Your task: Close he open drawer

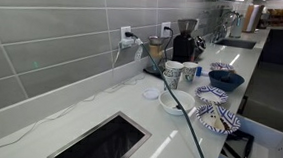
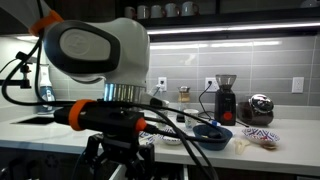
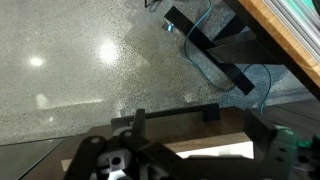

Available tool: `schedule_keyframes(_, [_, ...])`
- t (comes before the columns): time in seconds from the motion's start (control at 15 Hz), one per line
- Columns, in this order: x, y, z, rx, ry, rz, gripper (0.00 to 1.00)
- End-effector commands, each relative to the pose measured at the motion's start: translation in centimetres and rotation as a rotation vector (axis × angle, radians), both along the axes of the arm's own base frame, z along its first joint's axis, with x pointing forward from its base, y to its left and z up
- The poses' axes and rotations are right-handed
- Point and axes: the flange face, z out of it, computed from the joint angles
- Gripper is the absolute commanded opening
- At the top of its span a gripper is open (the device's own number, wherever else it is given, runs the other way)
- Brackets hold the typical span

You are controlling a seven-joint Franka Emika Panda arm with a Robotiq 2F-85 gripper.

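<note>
The drawer [image 1: 261, 154] will slide all the way in under the countertop when I push its brown front, because pale walls [image 1: 268, 134] stick straight out from under there.
The drawer [image 1: 268, 148] stands open at the lower right of an exterior view, below the countertop edge, with pale bluish-white inner walls and a dark interior. My gripper [image 3: 175, 115] shows in the wrist view and one exterior view. Its two dark fingers are spread apart above a speckled grey floor [image 3: 70, 70], and nothing is held between them. Just below the fingers lies a brown and pale flat edge [image 3: 215, 148]. I cannot tell whether it belongs to the drawer. In the other exterior view the arm's white body [image 2: 95, 50] fills the left and hides the drawer.
On the white countertop [image 1: 79, 110] are a steel-rimmed dark cut-out [image 1: 102, 141], patterned plates [image 1: 217, 118], a blue bowl [image 1: 226, 80], cups [image 1: 172, 73] and a coffee grinder [image 1: 183, 44]. A black cable [image 1: 184, 117] runs across the counter. A black frame [image 3: 215, 50] stands on the floor.
</note>
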Motion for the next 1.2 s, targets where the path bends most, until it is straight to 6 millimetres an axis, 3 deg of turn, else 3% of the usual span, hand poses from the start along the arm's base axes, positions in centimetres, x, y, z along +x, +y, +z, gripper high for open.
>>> schedule_keyframes(0.0, [0.0, 0.0, 0.1, 0.000, 0.001, 0.000, 1.00])
schedule_keyframes(0.47, [1.3, -2.3, -5.1, -0.069, -0.047, 0.057, 1.00])
schedule_keyframes(0.53, [1.4, -2.5, -5.9, -0.067, -0.053, 0.059, 0.81])
schedule_keyframes(0.6, [1.5, -2.5, -6.8, -0.062, -0.057, 0.062, 0.72])
schedule_keyframes(1.13, [1.9, -2.0, -13.6, -0.030, -0.123, 0.066, 0.16])
